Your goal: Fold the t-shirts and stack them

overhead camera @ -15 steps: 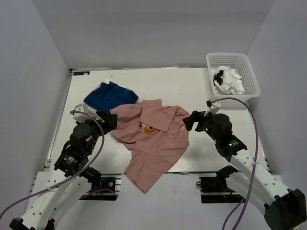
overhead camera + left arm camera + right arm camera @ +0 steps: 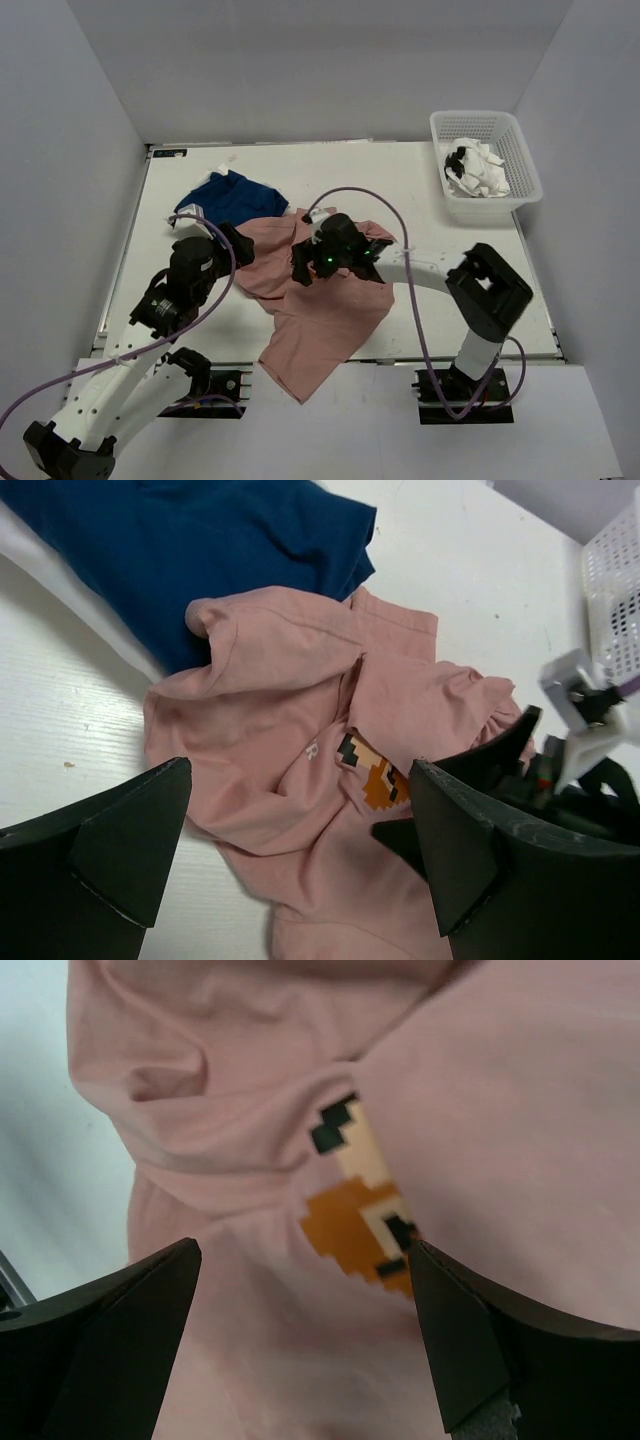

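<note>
The pink t-shirt is touching the navy t-shirt (image 2: 263, 216), so my right gripper should first pull the pink one (image 2: 312, 285) clear, and then my left gripper will push the navy one back.
The dusty-pink t-shirt (image 2: 330, 315) lies crumpled mid-table, its lower part hanging over the near edge. An orange-brown pixel graphic (image 2: 360, 1222) shows among its folds. The navy t-shirt (image 2: 228, 196) lies bunched behind it on the left, its edge touching the pink one. A white t-shirt (image 2: 482, 172) is balled up in the basket. My right gripper (image 2: 302, 264) hovers open low over the pink shirt's middle, right by the graphic (image 2: 375, 777). My left gripper (image 2: 234, 246) stands open at the pink shirt's left edge. Neither holds cloth.
A white mesh basket (image 2: 522, 160) stands at the back right corner with something black beside the white cloth. The right arm (image 2: 440, 268) stretches across the table's right half. Grey walls close in on three sides.
The right arm has swung left from beside the pink shirt's right edge to over its middle. The left gripper has edged slightly forward. Both jaws stay wide.
</note>
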Controlling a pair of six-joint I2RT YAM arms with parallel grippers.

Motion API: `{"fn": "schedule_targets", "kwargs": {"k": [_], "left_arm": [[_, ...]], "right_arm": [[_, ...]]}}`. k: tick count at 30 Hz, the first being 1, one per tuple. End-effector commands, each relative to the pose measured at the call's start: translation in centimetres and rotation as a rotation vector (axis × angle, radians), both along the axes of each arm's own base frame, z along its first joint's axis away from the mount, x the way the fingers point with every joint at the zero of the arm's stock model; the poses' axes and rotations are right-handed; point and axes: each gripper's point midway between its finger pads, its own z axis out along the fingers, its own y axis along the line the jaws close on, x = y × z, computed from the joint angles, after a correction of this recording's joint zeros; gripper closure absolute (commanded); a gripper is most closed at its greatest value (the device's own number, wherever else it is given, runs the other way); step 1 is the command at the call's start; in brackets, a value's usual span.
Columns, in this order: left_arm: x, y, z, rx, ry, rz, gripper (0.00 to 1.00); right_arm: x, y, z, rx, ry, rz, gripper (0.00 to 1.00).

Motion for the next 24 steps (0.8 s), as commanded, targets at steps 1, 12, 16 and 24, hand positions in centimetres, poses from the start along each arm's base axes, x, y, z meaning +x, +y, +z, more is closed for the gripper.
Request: {"fn": "schedule_targets", "kwargs": {"k": [1, 12, 16, 24], "left_arm": [[-0.2, 0.2, 1.0, -0.011, -0.002, 0.012, 0.0], [0.1, 0.7, 0.7, -0.007, 0.025, 0.062, 0.0], [0.6, 1.1, -0.3, 0.021, 0.09, 0.109, 0.0], [1.7, 1.1, -2.8, 0.064, 0.214, 0.168, 0.0]], "right_arm": [[0.6, 1.8, -0.9, -0.052, -0.013, 0.026, 0.1], [0.7, -5.5, -8.4, -0.253, 0.21, -0.333, 0.1], [0.4, -12.5, -8.2, -0.251, 0.271, -0.537, 0.1], [-2.0, -22.0, -7.3, -0.349, 0.245, -0.695, 0.1]]}}
